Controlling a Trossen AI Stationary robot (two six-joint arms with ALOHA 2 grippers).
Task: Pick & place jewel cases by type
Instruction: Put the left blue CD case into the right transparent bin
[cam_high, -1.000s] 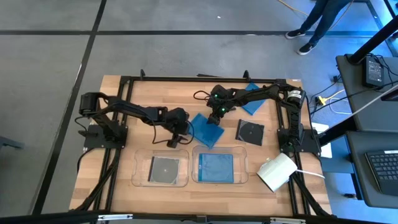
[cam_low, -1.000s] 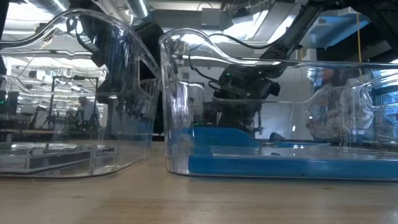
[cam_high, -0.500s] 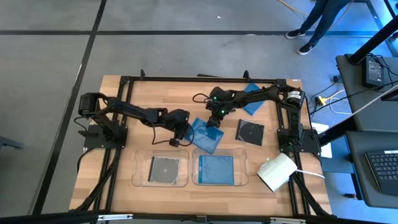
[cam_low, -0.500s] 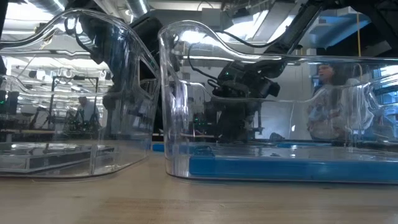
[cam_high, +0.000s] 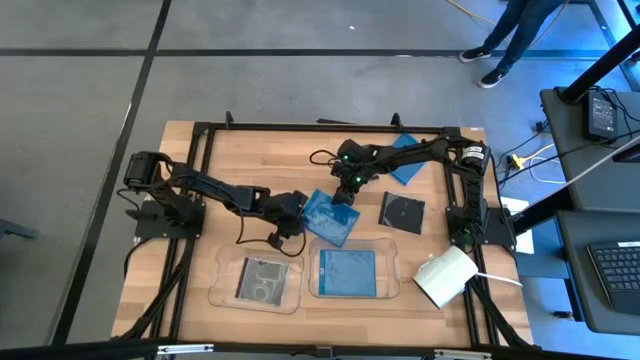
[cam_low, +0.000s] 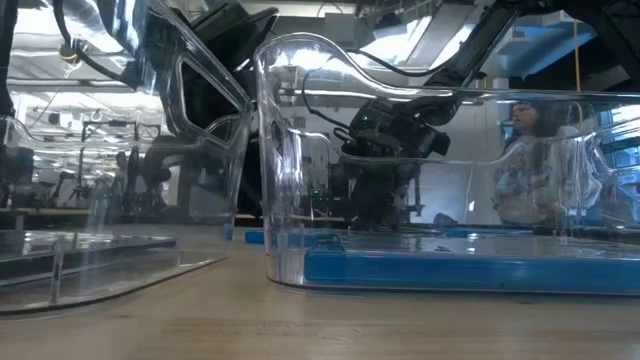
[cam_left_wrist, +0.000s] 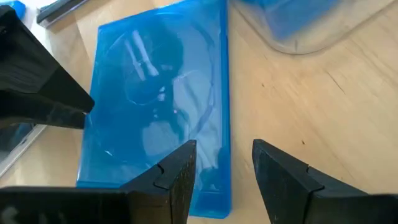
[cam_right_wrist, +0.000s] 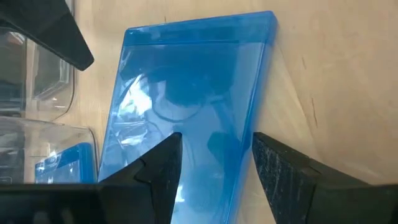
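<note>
Both my grippers are around the same blue case (cam_high: 331, 219), so next my left gripper moves away and lets my right gripper take it to the tray holding blue (cam_high: 348, 273).
A translucent blue jewel case (cam_high: 330, 220) lies flat mid-table, also in the left wrist view (cam_left_wrist: 155, 106) and the right wrist view (cam_right_wrist: 186, 93). My left gripper (cam_high: 298, 207) (cam_left_wrist: 224, 180) is open at the case's left side, one finger over the case and one over bare wood. My right gripper (cam_high: 345, 192) (cam_right_wrist: 214, 174) is open over its far side. A black case (cam_high: 402, 211) and another blue case (cam_high: 405, 162) lie on the table to the right. One black case (cam_high: 260, 280) lies in the left tray, one blue case (cam_high: 348, 270) in the right tray. My left gripper stands astride the blue case's long edge (cam_left_wrist: 225, 124); I cannot tell whether a finger touches it. My right gripper stands astride the case's other long edge (cam_right_wrist: 258, 106), pointing down at a slant from the far side; touching or not, I cannot tell.
Two clear rounded trays sit near the near edge: the left tray (cam_high: 222, 290) askew, the right tray (cam_high: 385, 285) square to the table. A white object (cam_high: 445, 275) lies at the near right. A person (cam_high: 510, 35) stands beyond the far edge.
My left arm has dropped lower and reached further toward the blue case. The blue case has slid slightly toward the table's left and settled lower. The left tray, with its black case, has slid toward the near edge and turned askew. My right gripper has stayed nearly in place.
</note>
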